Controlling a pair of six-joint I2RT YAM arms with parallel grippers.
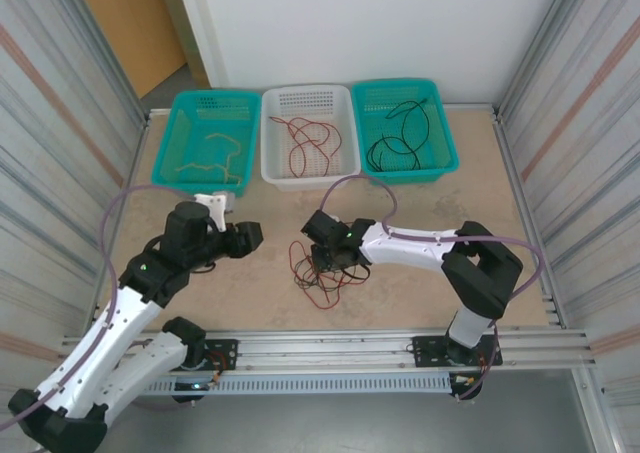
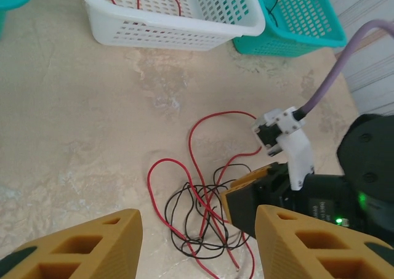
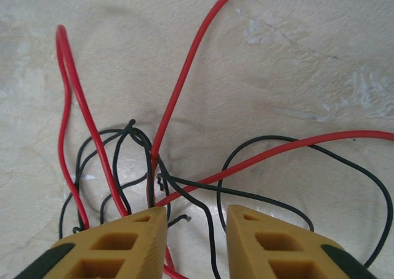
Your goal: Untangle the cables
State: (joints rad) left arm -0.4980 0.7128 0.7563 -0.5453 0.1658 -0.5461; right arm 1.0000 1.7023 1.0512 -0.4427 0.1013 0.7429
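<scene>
The red cable and black cable cross [image 3: 200, 186] below my right gripper, so my left gripper should grab the tangle's free side [image 1: 297, 265] and pull against my right gripper.
A tangle of red and black cables [image 1: 322, 276] lies on the table in front of the baskets. My right gripper [image 1: 326, 261] is down on the tangle's upper part. In the right wrist view its yellow fingers [image 3: 126, 242] stand a little apart over crossing red cable [image 3: 184, 82] and black cable [image 3: 209, 230]; one black strand runs into the gap, and nothing is pinched. My left gripper [image 1: 250, 236] hovers left of the tangle, pointing at it. In the left wrist view it [image 2: 197, 220] is partly open and empty, with the tangle [image 2: 200, 214] lying beyond it.
Three baskets line the far edge. The left teal basket [image 1: 185, 123] holds a yellow-tan cable [image 1: 215, 158]. A red cable [image 1: 305, 138] lies in the white basket [image 1: 272, 123], and a black cable [image 1: 400, 138] in the right teal basket [image 1: 448, 143]. Metal walls flank the table.
</scene>
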